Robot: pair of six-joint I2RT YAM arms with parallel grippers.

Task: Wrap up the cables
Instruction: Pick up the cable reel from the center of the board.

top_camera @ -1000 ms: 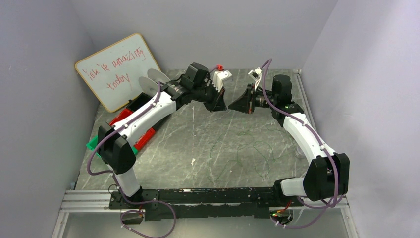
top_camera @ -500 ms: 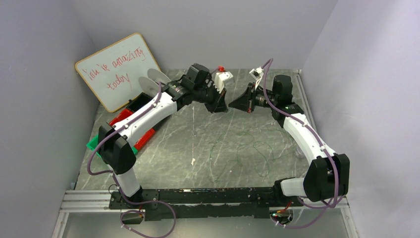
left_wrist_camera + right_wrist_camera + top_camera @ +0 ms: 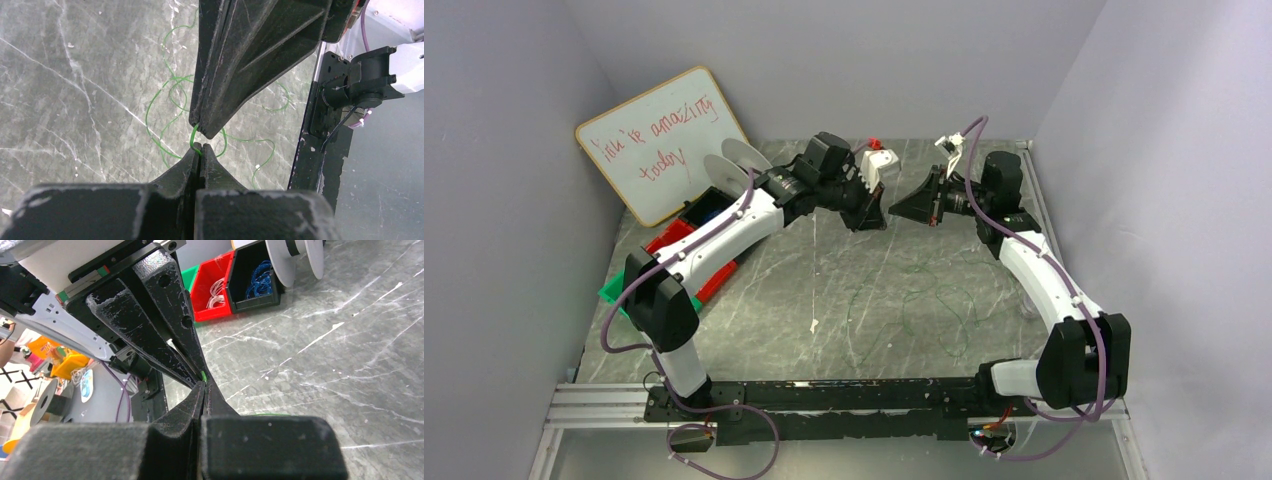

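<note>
The green wire [image 3: 194, 140] is pinched by both my grippers while the white spool stands away by the black bin, so my left gripper should open and take the spool.
The cables are one hair-thin green wire. Most of it lies in loose squiggles [image 3: 924, 300] on the grey marble table [image 3: 804, 290], and the same loops [image 3: 165, 105] show under the jaws in the left wrist view. Above the table's far middle, my left gripper [image 3: 876, 212] and right gripper [image 3: 898, 209] meet tip to tip. Both are shut. A short green bit of wire [image 3: 195, 136] runs from the left gripper [image 3: 200, 148] up into the right gripper's tip [image 3: 207, 132]. From the right wrist, a green speck of wire [image 3: 203, 375] shows where the right gripper [image 3: 204, 383] meets the left fingers [image 3: 175, 340].
A whiteboard [image 3: 659, 140] leans at the back left. Beside the left arm stand a red bin [image 3: 215, 287], a black bin of blue coils [image 3: 252, 282], a green bin [image 3: 614, 292] and white spool discs [image 3: 734, 160]. A black rail [image 3: 824, 395] lines the near edge; walls close both sides.
The left gripper has barely moved, and its tip still meets the right one. The right wrist has lifted a little and its jaws have stayed shut.
</note>
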